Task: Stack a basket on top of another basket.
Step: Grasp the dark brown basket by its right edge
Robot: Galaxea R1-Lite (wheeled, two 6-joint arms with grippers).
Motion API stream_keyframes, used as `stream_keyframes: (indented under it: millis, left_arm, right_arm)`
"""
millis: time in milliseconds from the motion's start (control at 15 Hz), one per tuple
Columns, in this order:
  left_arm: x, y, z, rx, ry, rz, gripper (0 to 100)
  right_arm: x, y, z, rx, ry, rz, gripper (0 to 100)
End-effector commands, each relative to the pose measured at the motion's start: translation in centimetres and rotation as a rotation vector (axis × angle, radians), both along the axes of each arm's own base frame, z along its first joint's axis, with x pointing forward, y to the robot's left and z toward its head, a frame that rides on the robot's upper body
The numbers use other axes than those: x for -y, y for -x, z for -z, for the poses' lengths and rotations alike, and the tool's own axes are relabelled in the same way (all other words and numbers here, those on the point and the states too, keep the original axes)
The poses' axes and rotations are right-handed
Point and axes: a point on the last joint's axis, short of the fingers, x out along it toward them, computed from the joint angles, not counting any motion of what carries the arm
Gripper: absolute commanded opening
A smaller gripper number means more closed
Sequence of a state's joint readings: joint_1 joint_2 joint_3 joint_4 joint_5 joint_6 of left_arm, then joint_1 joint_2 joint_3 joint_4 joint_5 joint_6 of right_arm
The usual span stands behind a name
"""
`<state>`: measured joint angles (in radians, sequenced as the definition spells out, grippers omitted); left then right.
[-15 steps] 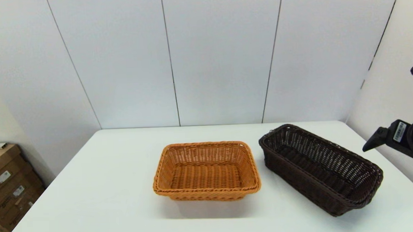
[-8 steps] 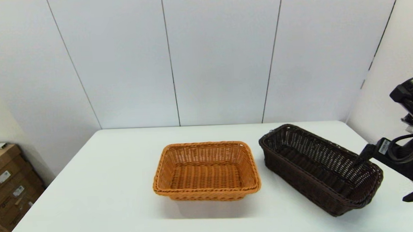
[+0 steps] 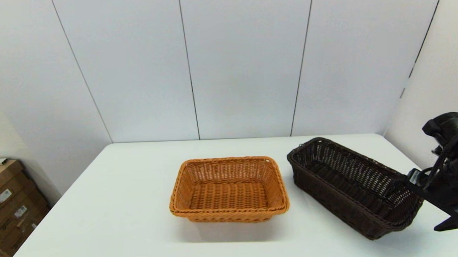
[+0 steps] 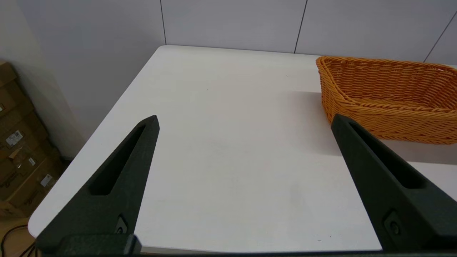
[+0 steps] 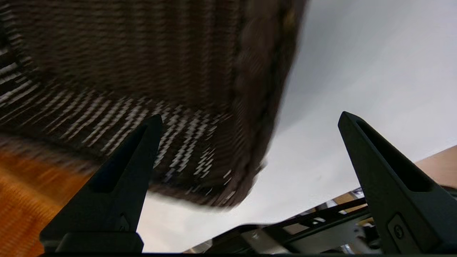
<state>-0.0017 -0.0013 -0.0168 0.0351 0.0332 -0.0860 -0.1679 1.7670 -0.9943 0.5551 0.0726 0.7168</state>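
The robot's open fingers are on both sides of the dark basket's end (image 5: 242,128), so the right gripper should go on down until the dark basket's rim (image 3: 417,207) is deep between them, before it closes.
The basket (image 3: 351,185), dark brown open-weave wicker, lies at an angle on the right of the white table (image 3: 120,210). Another basket (image 3: 228,190), orange-tan, sits at the table's middle, apart from it. My right gripper (image 3: 419,204) is open at the dark basket's near right end. In the right wrist view my right gripper (image 5: 250,117) straddles the end wall of the basket (image 5: 160,64): one finger over the inside, the other outside over the table. My left gripper (image 4: 244,119) hangs open over bare table, left of another basket (image 4: 389,100).
Cardboard boxes (image 3: 8,200) stand on the floor off the table's left edge. A grey panelled wall (image 3: 241,66) rises behind the table's far edge. The dark basket's end lies close to the table's right edge.
My right arm has come down and in from the right edge until its fingers reach the dark basket's near right end. Neither basket has moved.
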Motion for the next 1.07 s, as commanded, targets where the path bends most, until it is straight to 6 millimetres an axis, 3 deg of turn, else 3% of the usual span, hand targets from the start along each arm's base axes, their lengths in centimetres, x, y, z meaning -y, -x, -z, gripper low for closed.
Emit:
stream_keyframes:
  millis: [67,467,867,933,1067]
  left_arm:
    - [0.0,0.0,0.0,0.0,0.001,-0.001,100]
    - [0.0,0.0,0.0,0.0,0.001,-0.001,100]
    - [0.0,0.0,0.0,0.0,0.001,-0.001,100]
    - [0.0,0.0,0.0,0.0,0.001,-0.001,100]
    - [0.0,0.0,0.0,0.0,0.0,-0.001,100]
  right_arm:
    - [1.3,-1.0,2.6,-0.05,-0.03,0.022,100]
    - [1.3,-2.2,5.8,-0.042,-0.126,-0.021,100]
    - [1.5,-2.5,5.9,-0.021,-0.113,-0.015,100]
    - [1.7,-2.4,5.7,-0.014,-0.111,-0.009,0]
    - [1.8,-2.3,5.0,0.012,-0.105,-0.006,0]
